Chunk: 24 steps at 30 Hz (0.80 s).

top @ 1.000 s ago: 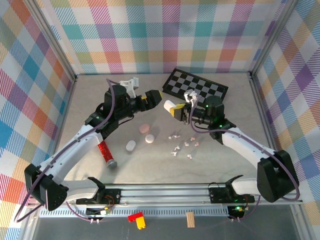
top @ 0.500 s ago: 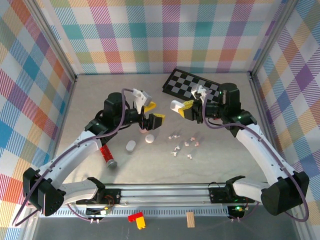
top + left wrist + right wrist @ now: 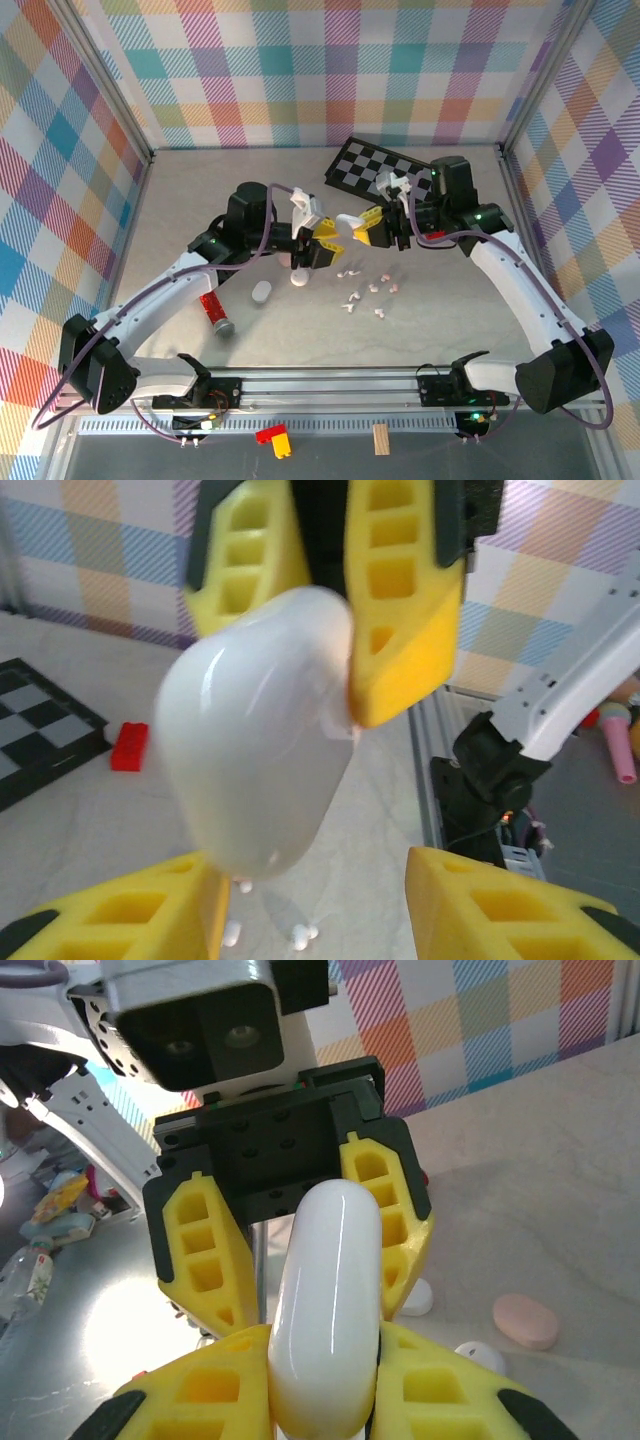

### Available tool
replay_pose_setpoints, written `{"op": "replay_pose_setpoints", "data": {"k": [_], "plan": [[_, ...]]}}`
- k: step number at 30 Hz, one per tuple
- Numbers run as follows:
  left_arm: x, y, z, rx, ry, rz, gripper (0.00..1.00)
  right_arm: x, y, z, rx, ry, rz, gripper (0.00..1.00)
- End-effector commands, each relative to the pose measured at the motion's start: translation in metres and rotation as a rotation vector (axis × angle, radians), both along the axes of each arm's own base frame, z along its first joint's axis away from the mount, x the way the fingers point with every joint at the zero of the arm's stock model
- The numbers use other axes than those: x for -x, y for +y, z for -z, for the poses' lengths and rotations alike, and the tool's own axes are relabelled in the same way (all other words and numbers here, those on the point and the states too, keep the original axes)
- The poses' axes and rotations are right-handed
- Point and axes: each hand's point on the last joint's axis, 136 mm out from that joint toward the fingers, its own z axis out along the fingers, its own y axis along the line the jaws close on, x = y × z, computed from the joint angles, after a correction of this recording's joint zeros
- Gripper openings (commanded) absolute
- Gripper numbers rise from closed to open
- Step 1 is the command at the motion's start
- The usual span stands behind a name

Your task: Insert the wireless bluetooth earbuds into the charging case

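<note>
The robot's right gripper is busy holding the charging case, so the left gripper should take the case's loose end before the right gripper reaches down for an earbud.
My right gripper is shut on a glossy white charging case and holds it in the air over the middle of the table. Facing it, my left gripper is open, its yellow fingers on either side of the case's free end. In the left wrist view the case rests against my left-hand finger, and the other finger stands clear. Several tiny white and pink earbuds lie loose on the table below.
A pink case and two white cases lie left of the earbuds. A chessboard sits at the back, with a small red block near it. A red and silver tube lies at front left.
My left gripper has swung right to meet the right one, and its jaws have narrowed about the case. The right gripper has brought the case slightly right and higher.
</note>
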Motion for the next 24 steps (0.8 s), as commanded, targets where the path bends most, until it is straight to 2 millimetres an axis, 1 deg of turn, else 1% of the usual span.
{"op": "replay_pose_setpoints", "data": {"k": [1, 5, 8, 11, 14, 17, 20, 21, 22, 23, 24], "plan": [[0.015, -0.007, -0.022, 0.044, -0.055, 0.093, 0.46, 0.011, 0.0, -0.012, -0.035, -0.025, -0.063, 0.08], [0.015, -0.01, -0.029, 0.095, -0.054, 0.1, 0.42, 0.01, -0.001, -0.009, -0.026, -0.029, -0.059, 0.08], [0.013, -0.011, -0.031, 0.109, -0.041, 0.093, 0.38, 0.011, -0.001, -0.008, -0.028, -0.029, -0.062, 0.07], [0.009, -0.011, -0.031, 0.107, -0.046, 0.065, 0.38, 0.013, -0.001, -0.008, -0.035, -0.024, -0.076, 0.06], [0.009, -0.011, -0.033, 0.109, -0.049, 0.068, 0.36, 0.013, -0.001, -0.006, -0.027, -0.031, -0.069, 0.06], [0.01, -0.012, -0.033, 0.105, -0.042, 0.077, 0.24, 0.011, -0.002, -0.005, -0.019, -0.044, -0.058, 0.06], [0.014, -0.01, -0.03, 0.09, -0.078, 0.095, 0.12, 0.01, -0.002, -0.005, -0.022, -0.048, -0.055, 0.07], [0.014, -0.009, -0.03, 0.089, -0.088, 0.095, 0.09, 0.009, -0.001, -0.004, -0.02, -0.05, -0.052, 0.09], [0.015, -0.009, -0.029, 0.085, -0.097, 0.098, 0.07, 0.008, -0.001, -0.004, -0.017, -0.05, -0.046, 0.13], [0.016, -0.008, -0.028, 0.081, -0.106, 0.104, 0.07, 0.006, -0.001, -0.003, -0.014, -0.05, -0.032, 0.24], [0.017, -0.008, -0.027, 0.077, -0.111, 0.109, 0.07, 0.001, -0.001, -0.003, -0.011, -0.049, -0.006, 0.38]]}}
